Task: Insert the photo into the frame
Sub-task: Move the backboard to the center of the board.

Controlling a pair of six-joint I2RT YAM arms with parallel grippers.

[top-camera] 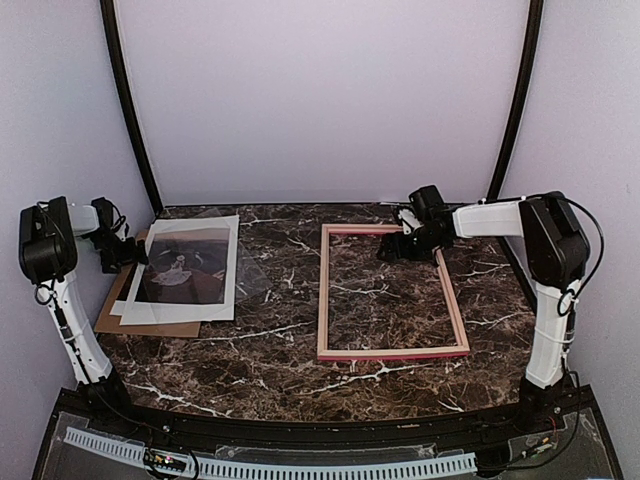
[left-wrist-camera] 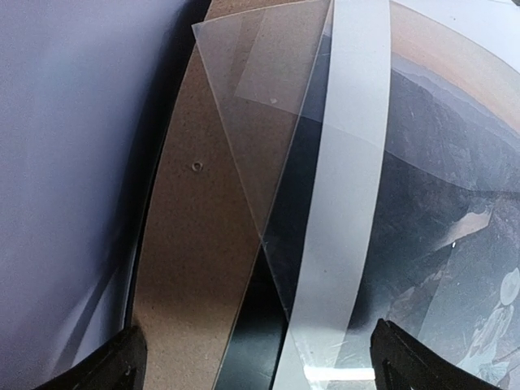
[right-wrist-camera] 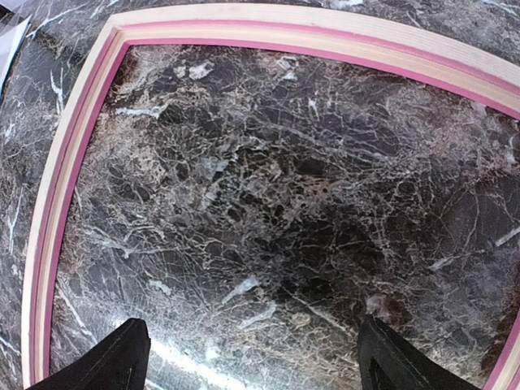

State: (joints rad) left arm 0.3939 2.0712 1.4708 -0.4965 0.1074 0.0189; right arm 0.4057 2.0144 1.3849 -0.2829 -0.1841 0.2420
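My left gripper still has to pick up the photo. The brown cardboard under the photo lies tight by the lilac wall, so the gripper should first slide both toward the frame.
The photo, white-bordered with a dark scene and a pale figure, lies face up at the table's left. A clear sheet lies partly over it. Its white border runs up the left wrist view. My left gripper hovers open at the photo's left edge, fingertips wide apart above border and cardboard. The frame, pink with its pale wood back up, lies flat at centre-right, marble showing through. My right gripper is open above the frame's far right corner, nothing between its fingers; the frame's rim shows there.
A brown cardboard backing board lies under the photo at the left table edge, also seen as cardboard in the left wrist view. The lilac wall stands close to the left arm. Black poles rise at both back corners.
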